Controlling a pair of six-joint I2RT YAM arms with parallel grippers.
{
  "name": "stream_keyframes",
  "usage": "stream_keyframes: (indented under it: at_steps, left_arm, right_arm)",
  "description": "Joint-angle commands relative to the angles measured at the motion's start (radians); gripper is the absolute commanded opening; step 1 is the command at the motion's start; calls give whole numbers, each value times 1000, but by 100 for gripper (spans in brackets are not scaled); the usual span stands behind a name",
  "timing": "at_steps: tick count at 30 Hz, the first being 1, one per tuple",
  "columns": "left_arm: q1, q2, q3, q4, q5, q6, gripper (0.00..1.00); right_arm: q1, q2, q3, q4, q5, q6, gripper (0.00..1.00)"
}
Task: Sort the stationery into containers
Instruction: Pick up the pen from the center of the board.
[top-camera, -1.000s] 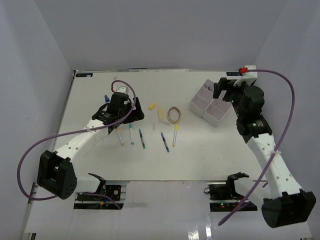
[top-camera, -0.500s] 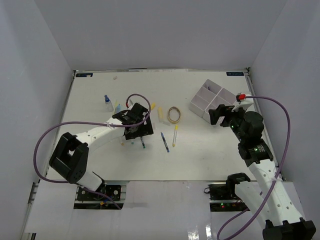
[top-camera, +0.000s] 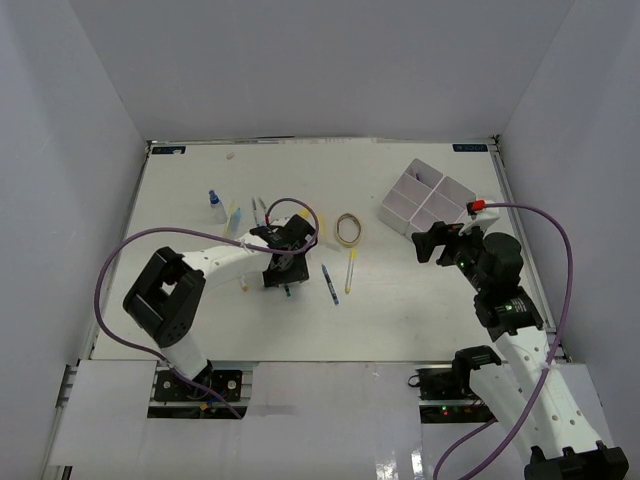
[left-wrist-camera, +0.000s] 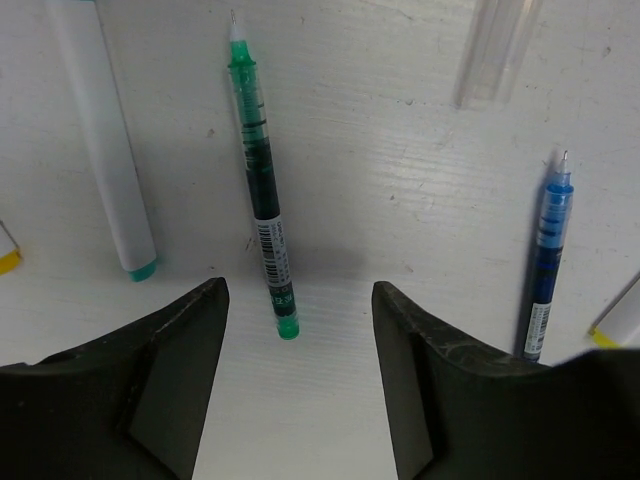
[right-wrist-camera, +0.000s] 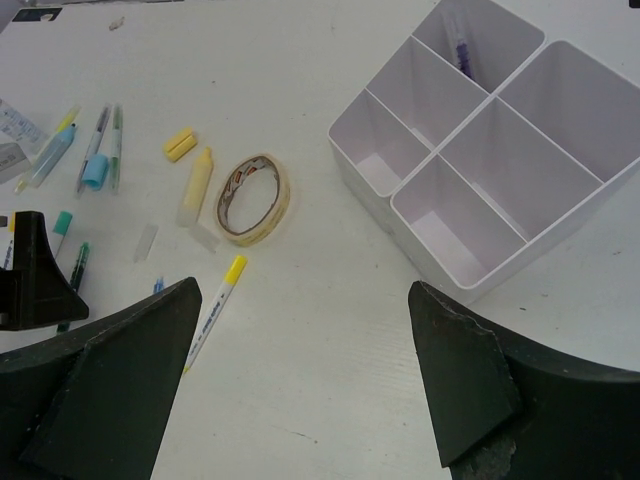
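The green pen's tip (left-wrist-camera: 237, 28) is uncovered, so my left gripper should pick the pen up next while my right gripper gets the clear cap beside the yellow marker.
The white six-compartment tray (top-camera: 428, 200) stands at the back right; in the right wrist view (right-wrist-camera: 440, 150) one far compartment holds a purple pen (right-wrist-camera: 458, 45). My left gripper (top-camera: 283, 270) is open and empty, low over the table, with the end of a green pen (left-wrist-camera: 262, 180) between its fingertips (left-wrist-camera: 205, 300). A white teal-capped marker (left-wrist-camera: 105, 150) lies left of it and a blue pen (left-wrist-camera: 543, 260) right. My right gripper (top-camera: 432, 243) is open and empty, in front of the tray. The tan ring (right-wrist-camera: 255, 197) and a yellow-capped pen (right-wrist-camera: 215, 310) lie ahead of it.
A small blue-capped bottle (top-camera: 216, 207) stands at the back left with more pens (right-wrist-camera: 75, 150) beside it. A yellow marker (right-wrist-camera: 195, 185) and a yellow block (right-wrist-camera: 180, 143) lie left of the ring. A clear cap (left-wrist-camera: 495, 55) lies beyond the green pen.
My left gripper has moved right and nearer, down over the green pen. My right gripper has drawn back from above the tray toward the near side.
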Motion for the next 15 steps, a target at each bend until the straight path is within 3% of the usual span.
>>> stream_keyframes:
  at_steps: [1,15]
  left_arm:
    - [-7,5,34,-23,-43,-31,69]
    - [-6,82,55,-29,-81,-25,48]
  right_arm:
    - [-6,-16,-12,38,-23,4,90]
    - [-6,-33,-32,32,-22,-10,90]
